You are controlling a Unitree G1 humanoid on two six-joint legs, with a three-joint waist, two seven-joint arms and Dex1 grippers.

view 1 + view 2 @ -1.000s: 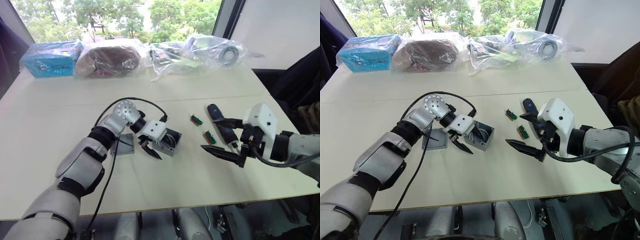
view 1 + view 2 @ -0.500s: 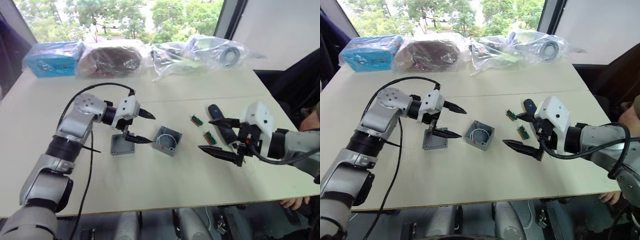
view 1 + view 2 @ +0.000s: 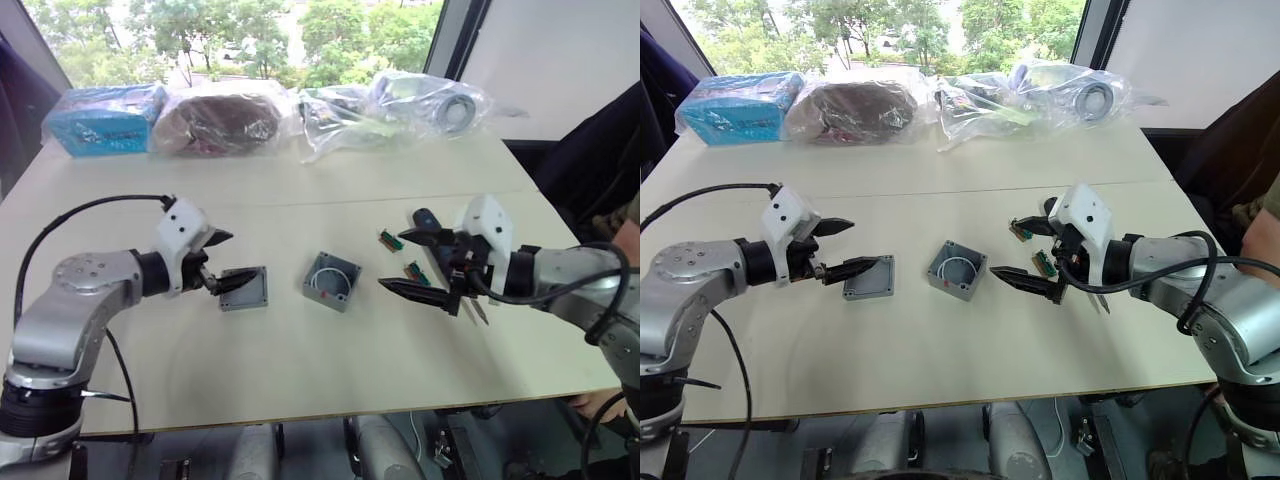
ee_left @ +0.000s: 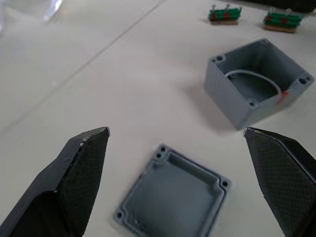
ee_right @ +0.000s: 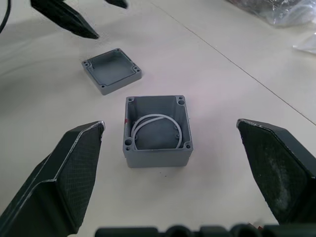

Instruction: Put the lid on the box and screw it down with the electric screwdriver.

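A red mark [image 3: 323,294] is visible on the grey box's side, so the lid's bottom side [image 3: 244,288] will have a matching red mark when I flip the lid over.
The grey box [image 3: 332,281] stands open side up at the table's middle, with a white loop inside [image 5: 158,129]. Left of it lies the lid [image 3: 245,288], hollow side up [image 4: 173,197]. My left gripper [image 3: 243,255] is open, just left of the lid and above its far left corner. My right gripper [image 3: 392,258] is open to the right of the box, its fingers pointing at it. Behind that gripper, the electric screwdriver's [image 3: 424,216] dark blue end lies on the table; the rest is mostly hidden.
Two small green-and-red pieces [image 3: 391,239] [image 3: 418,273] lie by the right gripper. Plastic-wrapped items [image 3: 400,100] and a blue package [image 3: 100,118] line the far edge. A person's arm [image 3: 1265,235] shows at the right edge. A black cable [image 3: 90,205] loops off my left arm.
My left arm has pulled back to the left, from over the box to beside the lid, and stays open. The right gripper has moved left, nearer the box.
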